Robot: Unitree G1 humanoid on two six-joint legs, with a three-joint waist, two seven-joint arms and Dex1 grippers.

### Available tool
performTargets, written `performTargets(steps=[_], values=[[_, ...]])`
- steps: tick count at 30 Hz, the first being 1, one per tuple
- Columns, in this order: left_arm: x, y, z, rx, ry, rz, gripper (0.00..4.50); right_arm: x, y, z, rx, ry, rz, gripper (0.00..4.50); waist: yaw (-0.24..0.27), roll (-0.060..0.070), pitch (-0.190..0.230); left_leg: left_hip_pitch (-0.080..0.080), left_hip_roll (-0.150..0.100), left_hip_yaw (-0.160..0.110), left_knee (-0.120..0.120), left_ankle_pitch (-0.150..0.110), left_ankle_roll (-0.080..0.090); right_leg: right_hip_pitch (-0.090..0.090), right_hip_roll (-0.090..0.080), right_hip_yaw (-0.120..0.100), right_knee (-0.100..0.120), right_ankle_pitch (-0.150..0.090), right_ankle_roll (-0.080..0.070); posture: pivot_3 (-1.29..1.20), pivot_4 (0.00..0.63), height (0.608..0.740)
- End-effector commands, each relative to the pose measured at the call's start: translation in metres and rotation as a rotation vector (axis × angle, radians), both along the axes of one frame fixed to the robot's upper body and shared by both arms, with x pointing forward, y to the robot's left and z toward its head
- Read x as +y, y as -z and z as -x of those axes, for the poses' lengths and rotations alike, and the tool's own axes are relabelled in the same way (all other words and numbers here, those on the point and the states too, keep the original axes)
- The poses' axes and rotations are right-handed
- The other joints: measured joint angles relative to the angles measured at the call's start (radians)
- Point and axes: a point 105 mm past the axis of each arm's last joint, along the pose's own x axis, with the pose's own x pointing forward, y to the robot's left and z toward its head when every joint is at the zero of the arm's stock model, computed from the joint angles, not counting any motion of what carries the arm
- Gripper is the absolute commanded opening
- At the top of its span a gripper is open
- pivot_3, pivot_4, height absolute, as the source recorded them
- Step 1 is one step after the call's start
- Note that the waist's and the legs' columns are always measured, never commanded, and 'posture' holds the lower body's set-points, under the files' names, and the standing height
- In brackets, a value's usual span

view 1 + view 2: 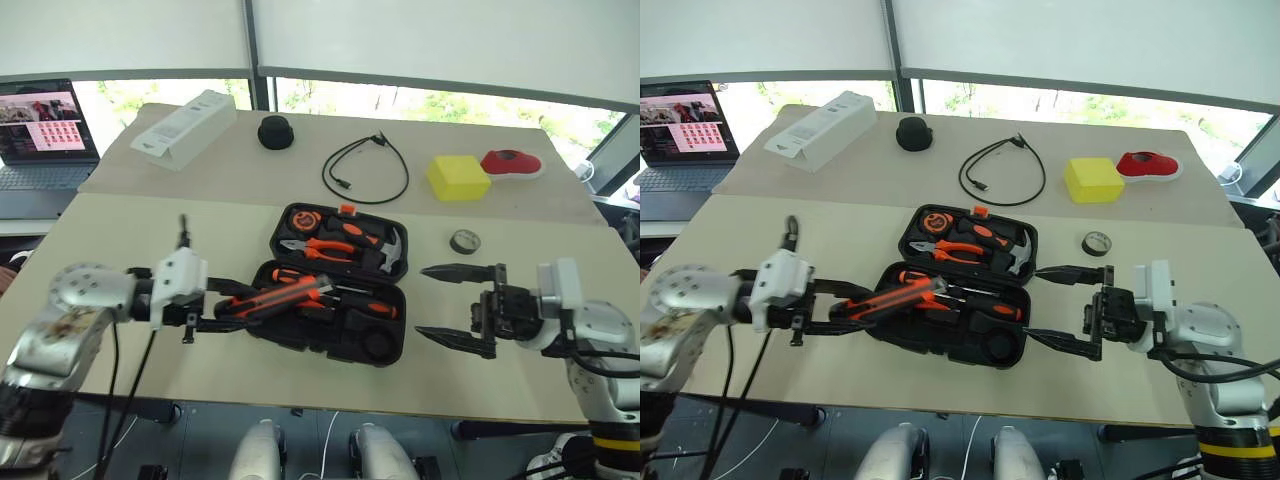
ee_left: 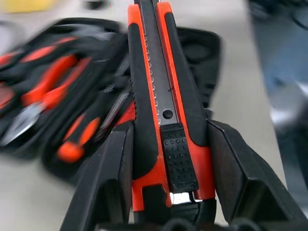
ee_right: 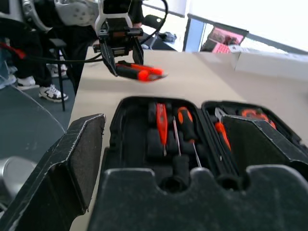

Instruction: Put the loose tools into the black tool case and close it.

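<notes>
I should let the knife go into the case's front slot (image 1: 303,336) and press with closed fingers, because my left gripper's fingers are on both sides of the utility knife's handle (image 1: 258,302) above its narrow slot.
The black tool case (image 1: 398,340) lies open at the middle of the table. My left gripper (image 1: 238,311) is shut on the orange-black utility knife (image 2: 163,96), holding it roughly level just above the case's left end (image 1: 290,296). In the right wrist view the knife (image 3: 139,71) hangs beyond the case. Two screwdrivers (image 3: 185,126) lie in slots in the case's near half. The small dark tape roll (image 1: 465,241) sits on the table to the right of the case. My right gripper (image 1: 422,300) stands open beside the case's right end, pointing at it, with nothing between its fingers.
Pliers (image 1: 322,249), a hammer (image 1: 393,252) and a tape measure (image 1: 301,218) fill the case's far half. Behind it lie a black cable (image 1: 365,170), a yellow box (image 1: 458,178), a red object (image 1: 511,162), a round black object (image 1: 275,131) and a white box (image 1: 185,128). A laptop (image 1: 45,135) stands far left.
</notes>
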Motion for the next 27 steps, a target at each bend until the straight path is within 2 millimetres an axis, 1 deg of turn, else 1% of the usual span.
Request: performTargets(steps=[1, 3, 7, 9, 12, 20, 24, 26, 27], values=[[-0.009, 0.012, -0.013, -0.036, 0.136, -0.119, 1.76, -0.005, -0.006, 0.011, -0.020, 0.024, 0.032, 4.50, -0.001, 0.000, 0.000, 0.000, -0.001, -0.001, 0.000, 0.000, 0.000, 0.000, 0.000, 0.000, 0.000, -0.001, 0.001, 0.00, 0.150, 0.740], [-0.011, 0.020, -0.020, -0.044, 0.184, -0.174, 1.76, -0.005, -0.004, 0.017, -0.013, 0.041, 0.034, 4.50, 0.003, 0.000, 0.000, -0.001, 0.000, -0.001, 0.000, 0.000, 0.000, 0.000, 0.001, 0.000, 0.000, -0.001, 0.001, 0.00, 0.150, 0.740], [-0.011, 0.034, -0.025, -0.045, 0.248, -0.254, 1.76, -0.007, -0.001, 0.026, -0.002, 0.078, 0.032, 4.50, 0.001, 0.000, 0.000, -0.001, -0.001, -0.002, 0.001, 0.000, 0.000, 0.001, 0.001, 0.001, 0.001, -0.001, 0.002, 0.00, 0.150, 0.740], [-0.011, 0.036, -0.027, -0.052, 0.257, -0.274, 1.76, -0.007, -0.001, 0.029, 0.002, 0.085, 0.031, 4.50, 0.000, 0.000, 0.000, -0.001, -0.001, -0.002, 0.002, 0.000, 0.000, 0.001, 0.001, 0.000, 0.001, -0.001, 0.002, 0.00, 0.150, 0.740], [-0.016, 0.038, -0.028, -0.058, 0.272, -0.273, 1.76, -0.007, 0.000, 0.033, 0.008, 0.097, 0.024, 4.50, -0.001, 0.000, 0.000, 0.000, -0.001, -0.002, 0.002, 0.000, 0.000, 0.002, 0.001, 0.000, 0.002, -0.001, 0.002, 0.00, 0.150, 0.740], [-0.027, 0.042, -0.026, -0.035, 0.271, -0.287, 1.76, -0.005, 0.001, 0.034, 0.018, 0.100, 0.018, 4.50, -0.004, 0.000, 0.000, 0.000, -0.001, -0.003, 0.003, 0.000, 0.000, 0.002, 0.001, 0.000, 0.002, -0.001, 0.002, 0.00, 0.150, 0.740], [-0.024, 0.046, -0.024, 0.014, 0.243, -0.321, 1.76, -0.003, 0.001, 0.032, 0.018, 0.100, 0.011, 4.50, -0.005, 0.000, 0.000, 0.000, -0.001, -0.003, 0.003, 0.000, 0.000, 0.002, 0.001, 0.000, 0.002, -0.001, 0.003, 0.00, 0.150, 0.740], [-0.024, 0.045, -0.022, 0.035, 0.234, -0.308, 2.76, -0.002, 0.001, 0.032, 0.020, 0.101, 0.009, 4.50, -0.005, 0.000, 0.000, 0.000, -0.001, -0.003, 0.003, 0.000, 0.000, 0.002, 0.001, 0.000, 0.002, -0.001, 0.003, 0.00, 0.150, 0.740], [-0.026, 0.043, -0.021, 0.037, 0.238, -0.291, 3.03, -0.002, 0.002, 0.032, 0.021, 0.101, 0.009, 4.50, -0.006, 0.000, 0.000, 0.000, -0.001, -0.003, 0.003, 0.000, 0.000, 0.002, 0.001, 0.000, 0.002, -0.001, 0.002, 0.00, 0.150, 0.740]])
